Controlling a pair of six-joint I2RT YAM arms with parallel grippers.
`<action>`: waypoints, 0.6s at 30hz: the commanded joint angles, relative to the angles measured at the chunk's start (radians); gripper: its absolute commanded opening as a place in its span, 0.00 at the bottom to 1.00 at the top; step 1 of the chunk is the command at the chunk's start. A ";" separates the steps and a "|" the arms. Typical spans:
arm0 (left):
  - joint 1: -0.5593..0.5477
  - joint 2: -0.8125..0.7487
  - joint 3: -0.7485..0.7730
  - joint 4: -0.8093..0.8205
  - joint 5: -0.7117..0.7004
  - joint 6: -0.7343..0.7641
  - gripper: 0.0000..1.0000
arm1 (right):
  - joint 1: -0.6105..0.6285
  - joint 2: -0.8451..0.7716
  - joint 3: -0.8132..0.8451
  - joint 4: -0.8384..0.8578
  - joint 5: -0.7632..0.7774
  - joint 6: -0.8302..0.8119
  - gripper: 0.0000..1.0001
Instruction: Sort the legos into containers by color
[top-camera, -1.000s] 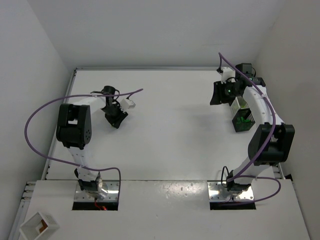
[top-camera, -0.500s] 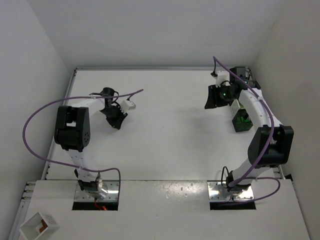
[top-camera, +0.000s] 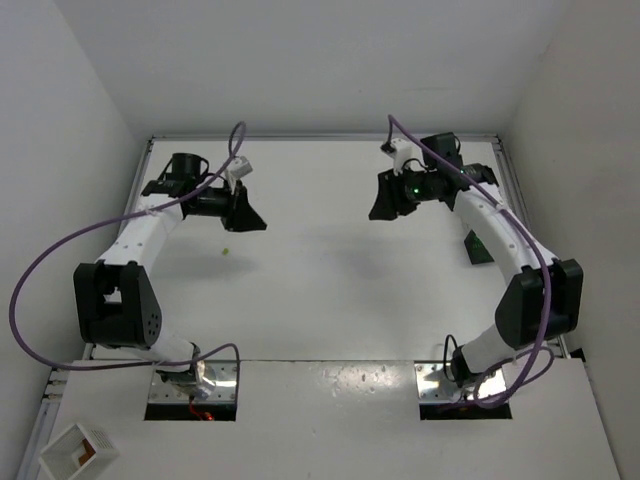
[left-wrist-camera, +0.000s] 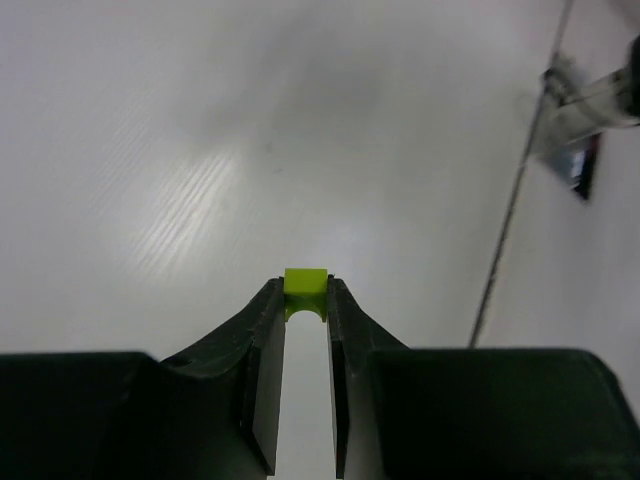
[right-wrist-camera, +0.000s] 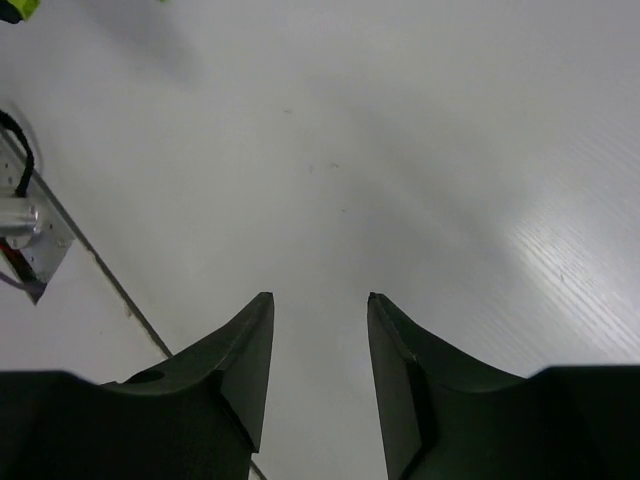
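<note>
The lime-green lego is in my left gripper, far from the containers (top-camera: 479, 248) by my right gripper. My right gripper should take the lego (left-wrist-camera: 305, 285) and bring it over to them.
My left gripper (top-camera: 250, 217) is lifted over the back left of the table, shut on a lime-green lego (left-wrist-camera: 305, 284) pinched at its fingertips (left-wrist-camera: 303, 292). Another tiny lime lego (top-camera: 226, 251) lies on the table just below it. My right gripper (top-camera: 381, 205) hangs over the back centre-right, open and empty (right-wrist-camera: 320, 297), with only bare table between the fingers. A black slatted container (top-camera: 477, 247) stands at the right, mostly hidden behind my right forearm. No red or bright green legos show.
A white square box with a brown inside (top-camera: 78, 450) sits on the near shelf at the bottom left. White walls close the table at the back and sides. The table's near edge and a metal base plate (right-wrist-camera: 30, 240) show in the right wrist view.
My left arm has swung up and back, carrying the lime lego off the table. My right gripper has moved left, away from the black container.
</note>
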 joint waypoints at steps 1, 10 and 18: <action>0.007 -0.038 -0.011 0.117 0.313 -0.210 0.09 | 0.083 -0.034 0.064 0.092 -0.067 -0.064 0.44; 0.007 -0.025 -0.070 0.117 0.525 -0.343 0.09 | 0.183 -0.058 -0.055 0.331 -0.296 -0.194 0.45; 0.007 -0.059 -0.159 0.202 0.543 -0.501 0.11 | 0.337 0.100 0.075 0.362 -0.357 -0.244 0.45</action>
